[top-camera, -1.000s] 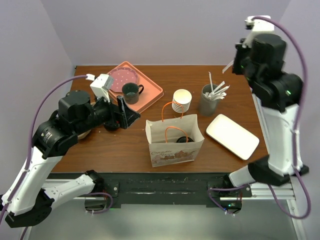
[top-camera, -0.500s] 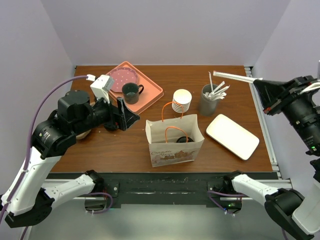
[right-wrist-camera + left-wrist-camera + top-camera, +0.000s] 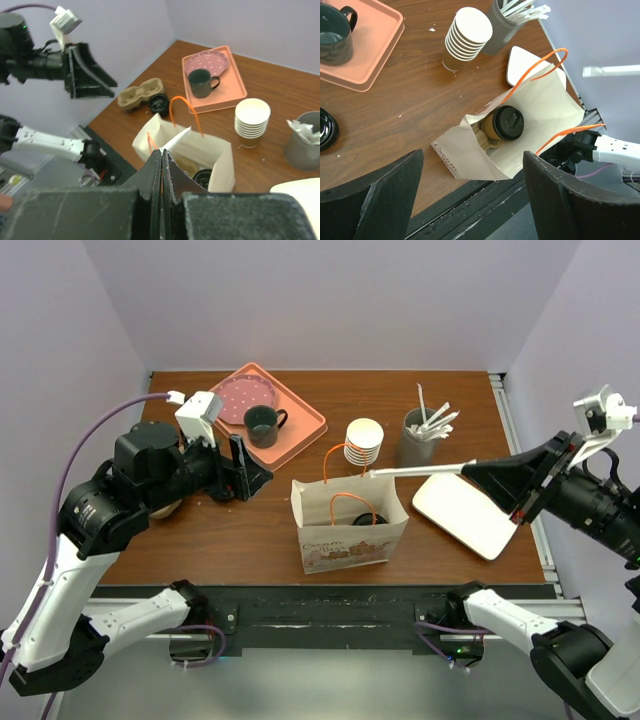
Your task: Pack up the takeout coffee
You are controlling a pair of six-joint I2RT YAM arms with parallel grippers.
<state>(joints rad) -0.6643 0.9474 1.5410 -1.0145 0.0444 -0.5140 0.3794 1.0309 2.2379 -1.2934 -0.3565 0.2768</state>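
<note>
The straw's loose end (image 3: 376,473) points over the bag's opening (image 3: 318,502), so the robot's right gripper goes on carrying the straw in until that loose end dips inside, and then lets go.
The takeout coffee (image 3: 506,123), a kraft-brown cup with a black lid (image 3: 363,519), stands inside the open paper bag (image 3: 345,535) with orange handles; in the right wrist view only its lid (image 3: 204,177) shows. My left gripper (image 3: 250,468) hovers open to the left of the bag and holds nothing; its dark fingers (image 3: 375,200) frame the bag from above. At the right, my right gripper (image 3: 468,469) is shut on a white wrapped straw (image 3: 415,471). The straw's free end (image 3: 176,139) points over the bag's mouth.
A salmon tray (image 3: 305,420) at the back holds a pink plate and a dark green mug (image 3: 262,425). A stack of white paper cups (image 3: 364,443) is behind the bag; a grey straw holder (image 3: 413,445) and a white plate (image 3: 465,512) are right of it. A pulp cup carrier (image 3: 137,93) and loose black lid (image 3: 159,102) lie left.
My right arm has swung down from high at the back right, carrying the straw forward and left until its tip is over the bag. The left arm has barely moved.
</note>
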